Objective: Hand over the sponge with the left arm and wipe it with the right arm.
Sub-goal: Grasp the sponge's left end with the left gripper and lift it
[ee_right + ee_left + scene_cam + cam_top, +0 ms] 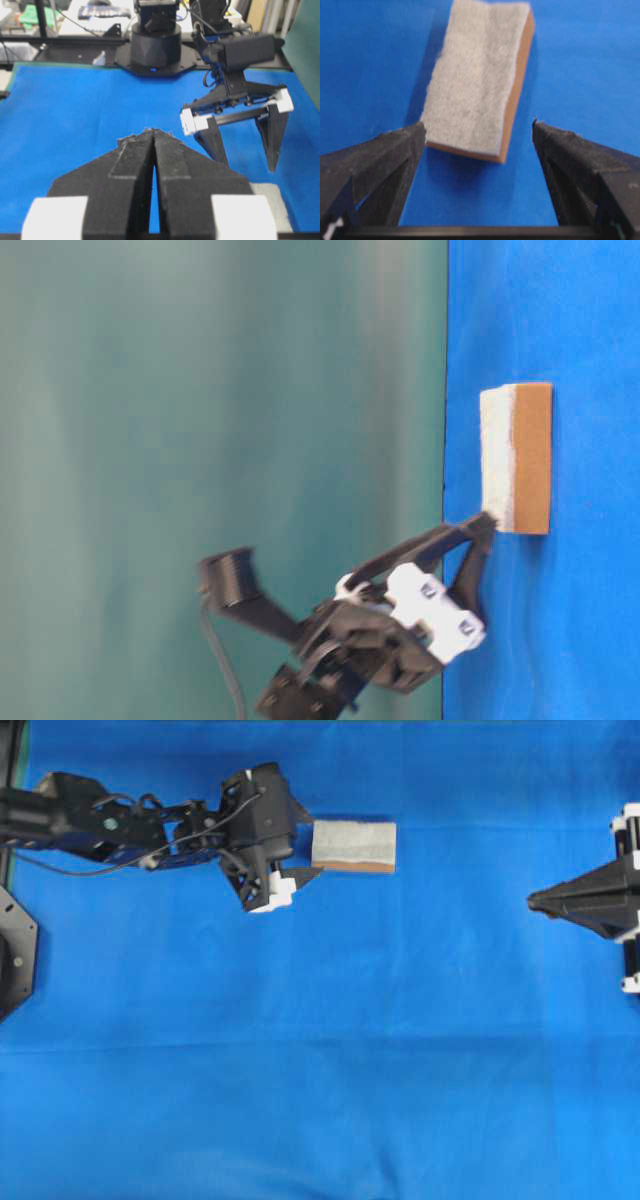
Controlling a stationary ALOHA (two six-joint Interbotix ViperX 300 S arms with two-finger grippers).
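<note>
The sponge's grey-white side ripples [481, 82] over the orange-brown layer, so I expect the sponge to bend into a crease when I bring it to my right gripper.
The sponge [354, 845] lies flat on the blue cloth, grey-white face up, with its orange-brown layer along one long edge. It also shows in the table-level view [515, 455], the left wrist view [477, 80] and the right wrist view [272, 197]. My left gripper [310, 846] is open and low, with its fingertips on either side of the sponge's near end [479, 125]. One fingertip [417, 132] is at the sponge's corner, and the other stands clear of it. My right gripper [530, 900] is shut and empty at the far right, pointing at the sponge [152, 131].
The blue cloth [320, 1070] covers the table. The left arm's black base [155, 45] stands at the cloth's far edge. A black mount plate [12, 960] sits at the left edge. Benches with clutter lie behind.
</note>
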